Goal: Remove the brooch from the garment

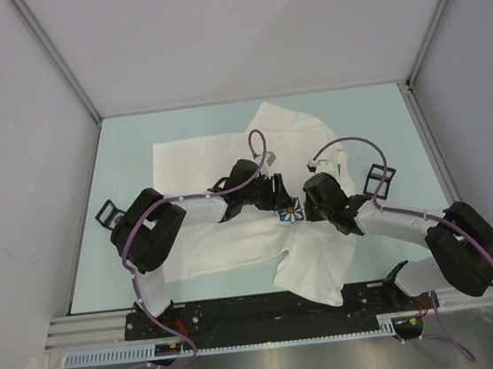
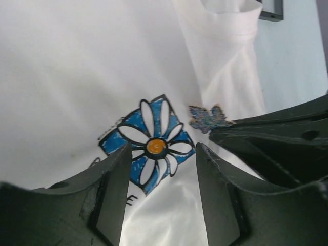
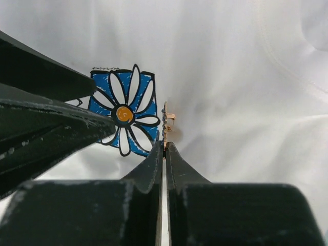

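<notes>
My left gripper should take the brooch's body [image 2: 205, 118], because the brooch's gold clasp [image 3: 170, 118] faces away from that gripper. This will leave my right gripper free to open the clasp.
The garment [image 1: 216, 148] is a white T-shirt lying crumpled across the table, with a blue-and-white flower print [image 2: 154, 146] on it. The brooch [image 2: 207, 117] is a small dark leaf-like pin with a gold edge, just right of the print. My right gripper [image 3: 164, 145] is shut on the brooch [image 3: 166, 120], which shows edge-on with its gold clasp. I cannot tell whether the pin is still in the cloth. My left gripper [image 2: 163, 154] is open, low over the shirt, with the print between its fingers. The two grippers nearly meet at the print [image 1: 291, 211].
Two small square black frames [image 1: 110, 212] [image 1: 381, 178] lie on the pale blue table beside the shirt. One of them shows in the left wrist view [image 2: 271, 10]. Grey walls enclose the table. One of the shirt's sleeves hangs over the near rail [image 1: 261, 312].
</notes>
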You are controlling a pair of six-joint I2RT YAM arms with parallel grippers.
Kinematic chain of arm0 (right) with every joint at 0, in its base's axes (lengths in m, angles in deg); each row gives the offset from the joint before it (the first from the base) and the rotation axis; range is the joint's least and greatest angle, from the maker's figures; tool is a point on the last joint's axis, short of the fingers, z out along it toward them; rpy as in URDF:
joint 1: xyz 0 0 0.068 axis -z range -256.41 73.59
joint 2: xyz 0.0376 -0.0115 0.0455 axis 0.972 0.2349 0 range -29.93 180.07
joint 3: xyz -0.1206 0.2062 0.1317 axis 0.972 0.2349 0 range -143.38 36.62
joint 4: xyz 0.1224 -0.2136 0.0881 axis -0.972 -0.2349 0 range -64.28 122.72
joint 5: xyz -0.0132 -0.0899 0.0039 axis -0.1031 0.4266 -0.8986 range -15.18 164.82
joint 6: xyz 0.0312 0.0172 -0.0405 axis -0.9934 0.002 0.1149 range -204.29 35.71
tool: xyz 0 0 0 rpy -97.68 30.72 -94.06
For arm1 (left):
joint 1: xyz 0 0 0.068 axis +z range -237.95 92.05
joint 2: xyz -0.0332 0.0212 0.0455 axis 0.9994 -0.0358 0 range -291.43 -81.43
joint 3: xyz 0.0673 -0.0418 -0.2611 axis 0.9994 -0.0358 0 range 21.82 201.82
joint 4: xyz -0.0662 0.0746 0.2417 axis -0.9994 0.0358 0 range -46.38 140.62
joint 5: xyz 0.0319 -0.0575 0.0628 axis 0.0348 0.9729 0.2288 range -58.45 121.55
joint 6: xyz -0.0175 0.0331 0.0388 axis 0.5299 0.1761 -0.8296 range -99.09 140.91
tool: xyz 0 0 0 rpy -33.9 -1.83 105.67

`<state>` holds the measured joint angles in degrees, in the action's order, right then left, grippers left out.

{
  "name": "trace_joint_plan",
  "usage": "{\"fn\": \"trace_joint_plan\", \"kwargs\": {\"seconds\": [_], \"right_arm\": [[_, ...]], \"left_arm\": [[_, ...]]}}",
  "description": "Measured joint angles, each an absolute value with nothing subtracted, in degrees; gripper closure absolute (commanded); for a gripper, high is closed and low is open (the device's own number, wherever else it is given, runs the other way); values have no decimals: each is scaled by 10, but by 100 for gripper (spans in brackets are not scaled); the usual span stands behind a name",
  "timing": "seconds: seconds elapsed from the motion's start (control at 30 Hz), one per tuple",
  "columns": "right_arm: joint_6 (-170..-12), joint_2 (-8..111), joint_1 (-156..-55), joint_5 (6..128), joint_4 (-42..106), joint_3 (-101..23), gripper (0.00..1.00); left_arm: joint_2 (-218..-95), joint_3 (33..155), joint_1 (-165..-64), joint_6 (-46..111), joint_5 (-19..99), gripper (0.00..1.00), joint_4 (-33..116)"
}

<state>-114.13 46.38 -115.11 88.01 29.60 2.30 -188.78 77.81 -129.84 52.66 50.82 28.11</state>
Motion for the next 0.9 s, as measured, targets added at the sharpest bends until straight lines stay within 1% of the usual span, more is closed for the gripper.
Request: {"fn": "trace_joint_plan", "kwargs": {"seconds": [0.07, 0.13, 0.3, 0.5, 0.53, 0.73, 0.77, 0.8, 0.9], "right_arm": [[-1135, 484, -1169, 904, 283, 4, 91], [-1127, 511, -1187, 925, 269, -18, 85], [-1105, 579, -1236, 972, 248, -72, 75], [-1075, 620, -1282, 1007, 247, -100, 66], [-1071, 622, -1285, 1009, 247, -104, 66], [-1065, 615, -1283, 1015, 236, -112, 55], [-1065, 608, -1282, 1013, 230, -112, 52], [-1065, 599, -1282, 1011, 223, -112, 52], [-1068, 557, -1281, 1001, 199, -112, 49]], "left_arm": [[-1888, 777, -1294, 536, 525, 42, 270], [-1888, 770, -1291, 546, 539, 42, 257], [-1887, 742, -1273, 572, 558, 37, 231], [-1885, 712, -1252, 598, 562, 37, 199], [-1885, 712, -1251, 600, 562, 37, 195], [-1886, 712, -1248, 601, 582, 36, 167], [-1887, 712, -1249, 601, 588, 35, 164], [-1888, 713, -1250, 600, 592, 32, 160], [-1892, 723, -1258, 593, 593, 31, 163]]}}
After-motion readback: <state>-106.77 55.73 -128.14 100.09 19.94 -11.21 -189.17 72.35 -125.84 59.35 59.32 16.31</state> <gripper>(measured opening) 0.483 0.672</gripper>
